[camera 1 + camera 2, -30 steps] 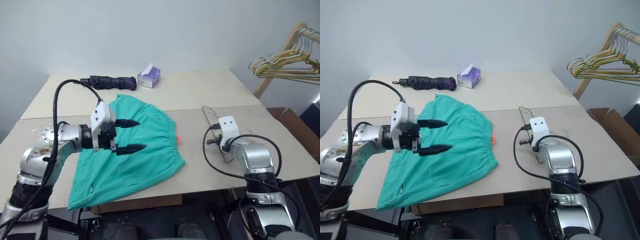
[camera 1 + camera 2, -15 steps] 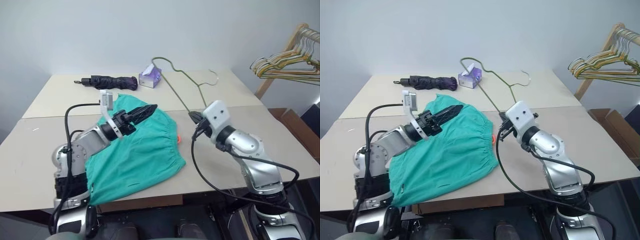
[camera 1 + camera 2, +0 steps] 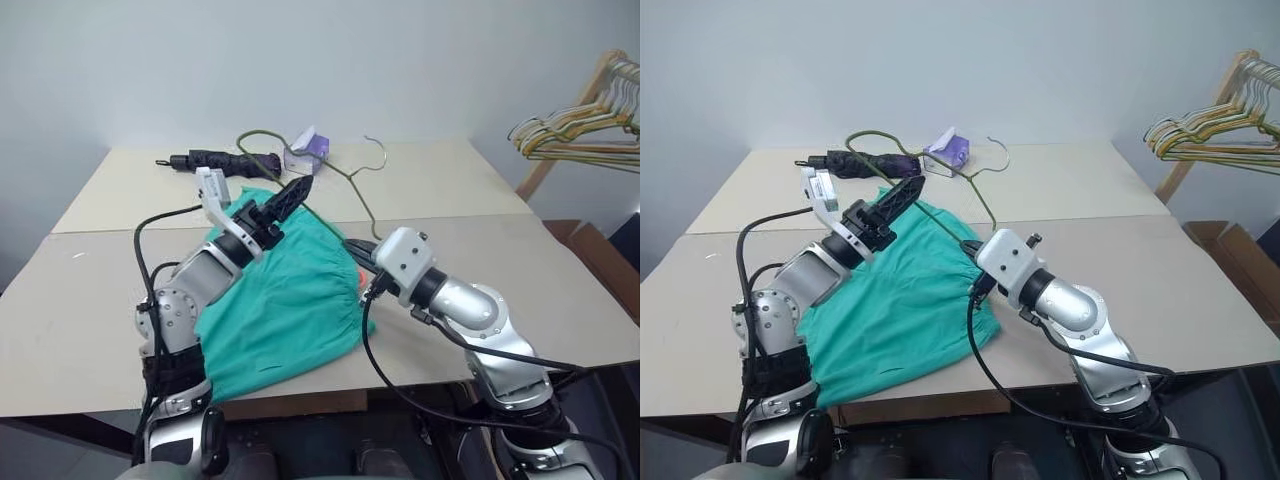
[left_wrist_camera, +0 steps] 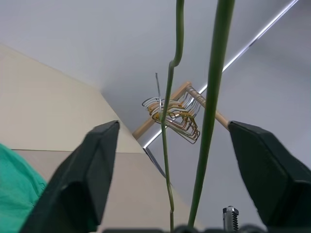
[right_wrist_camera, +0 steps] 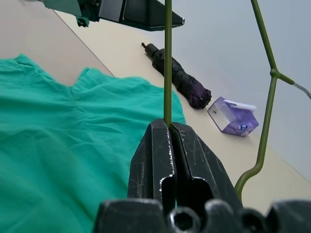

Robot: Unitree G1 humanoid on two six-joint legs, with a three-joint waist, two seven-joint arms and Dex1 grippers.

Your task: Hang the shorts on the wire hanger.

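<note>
The robot's right gripper is pinching only the hanger's bottom wire [image 3: 325, 223], so the left gripper should hold the hanger while the right gripper grips both wires at the hanger's near corner.
The teal shorts [image 3: 290, 300] lie spread on the table [image 3: 90, 330], under both arms. The olive wire hanger [image 3: 362, 208] stands raised above them, its hook toward the far side of the table. My right gripper [image 5: 167, 124] is shut on one of its wires [image 5: 168, 58], just above the shorts' waistband, near the small orange tag [image 3: 358, 277]. My left gripper [image 3: 303, 186] points up and to the right over the shorts' far part. It is open, and two hanger wires [image 4: 212, 97] pass between its fingers [image 4: 92, 170] without visibly touching them.
A dark folded umbrella [image 3: 225, 160] and a purple tissue box [image 3: 308, 148] lie at the table's far side. A wooden rack with several hangers [image 3: 580, 125] stands off the table to the right, with a cardboard box [image 3: 590, 245] below it.
My right gripper lifted the hanger off the table and carried it left over the shorts. My left gripper rose and turned, so the hanger's wires now pass between its fingers.
</note>
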